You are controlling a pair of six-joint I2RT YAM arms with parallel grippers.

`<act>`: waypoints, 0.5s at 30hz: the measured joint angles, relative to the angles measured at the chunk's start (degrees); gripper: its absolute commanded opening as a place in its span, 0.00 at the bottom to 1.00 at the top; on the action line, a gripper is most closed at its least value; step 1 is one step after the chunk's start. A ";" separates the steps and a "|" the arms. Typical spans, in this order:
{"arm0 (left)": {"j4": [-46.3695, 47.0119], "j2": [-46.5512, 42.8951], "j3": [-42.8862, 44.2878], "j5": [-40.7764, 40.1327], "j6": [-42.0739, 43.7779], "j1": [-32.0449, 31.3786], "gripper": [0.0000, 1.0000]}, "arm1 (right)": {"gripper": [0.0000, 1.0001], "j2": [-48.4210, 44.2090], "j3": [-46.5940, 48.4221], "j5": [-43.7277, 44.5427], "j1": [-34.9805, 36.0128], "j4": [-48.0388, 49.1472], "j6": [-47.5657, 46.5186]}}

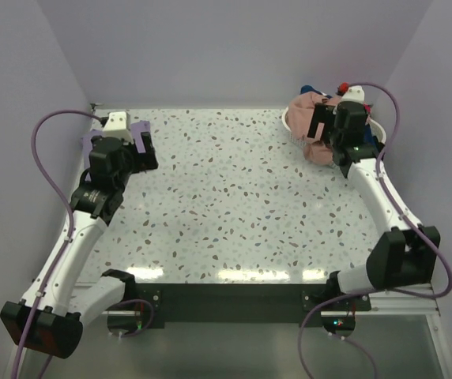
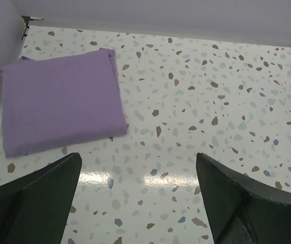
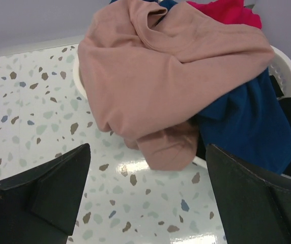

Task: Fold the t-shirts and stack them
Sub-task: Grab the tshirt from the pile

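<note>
The dusty-pink t-shirt (image 3: 171,84) is on top of the navy one, so my right gripper needs to keep going toward its hanging front (image 3: 130,124) until the fingers pinch the cloth.
A plain lavender t-shirt (image 2: 59,99) lies folded flat at the table's far left corner; in the top view (image 1: 90,142) my left arm partly covers it. My left gripper (image 2: 138,162) (image 1: 143,150) is open and empty, just right of and near the folded shirt. A dusty-pink t-shirt (image 3: 161,66) (image 1: 309,106) is draped over the white basket's rim, one end hanging to the table. A navy one (image 3: 247,122), a red one (image 3: 227,10) and a black one (image 3: 288,109) lie in the basket. My right gripper (image 3: 148,152) (image 1: 322,130) is open and empty in front of the pink shirt.
The white slatted laundry basket (image 3: 285,66) (image 1: 288,124) stands at the far right corner against the walls. The speckled table (image 1: 234,197) stretches between the two arms. Walls close in the left, back and right sides.
</note>
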 measured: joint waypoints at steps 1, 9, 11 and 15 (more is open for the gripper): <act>0.00 0.00 0.00 0.35 0.02 0.07 1.00 | 0.99 2.14 1.84 -0.07 0.00 -0.02 0.09; 0.00 -0.09 -1.31 0.68 0.42 0.28 1.00 | 0.99 17.94 12.46 -1.46 0.00 -4.37 1.75; -0.02 -0.11 -1.55 0.85 0.42 0.31 1.00 | 0.99 20.39 14.10 -1.51 0.00 -5.31 1.84; 0.00 -0.13 -1.60 1.29 0.42 0.31 1.00 | 0.98 24.33 16.37 -1.25 0.02 -7.04 1.84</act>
